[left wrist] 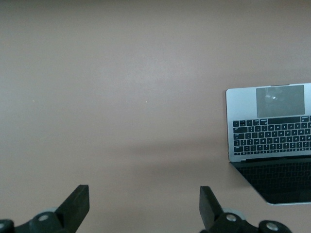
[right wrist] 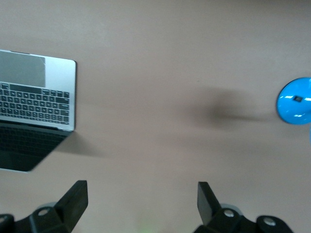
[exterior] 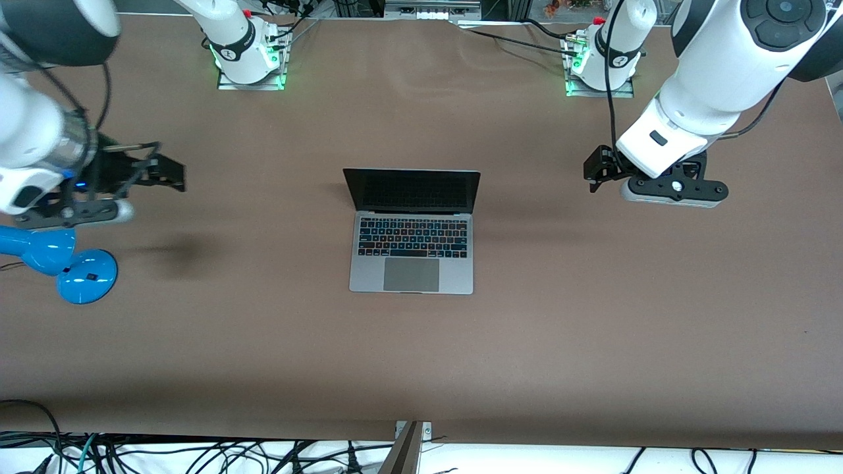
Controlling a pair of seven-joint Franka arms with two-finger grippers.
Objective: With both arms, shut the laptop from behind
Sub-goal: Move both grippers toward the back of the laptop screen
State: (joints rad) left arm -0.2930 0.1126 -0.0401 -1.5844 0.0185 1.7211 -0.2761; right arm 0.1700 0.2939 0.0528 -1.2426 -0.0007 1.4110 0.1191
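Note:
The black screen (exterior: 411, 190) will swing down and the laptop's base will stay in place when the robot pushes, because the base lies flat on the table and the screen turns on the hinge (exterior: 414, 212).
The silver-grey laptop (exterior: 411, 243) stands open in the middle of the brown table, its black screen (exterior: 412, 191) upright and turned toward the front camera. It also shows in the left wrist view (left wrist: 269, 126) and in the right wrist view (right wrist: 36, 92). My left gripper (exterior: 596, 172) is open and empty, up over bare table toward the left arm's end, well apart from the laptop. My right gripper (exterior: 168, 172) is open and empty, up over bare table toward the right arm's end. Both wrist views show wide-apart black fingers (left wrist: 77, 204) (right wrist: 75, 199) with nothing between them.
A blue lamp (exterior: 72, 263) stands at the right arm's end of the table, its round base (right wrist: 295, 101) also in the right wrist view. The arm bases (exterior: 250, 56) (exterior: 602, 62) stand along the table's edge farthest from the front camera. Cables lie past the table's nearest edge.

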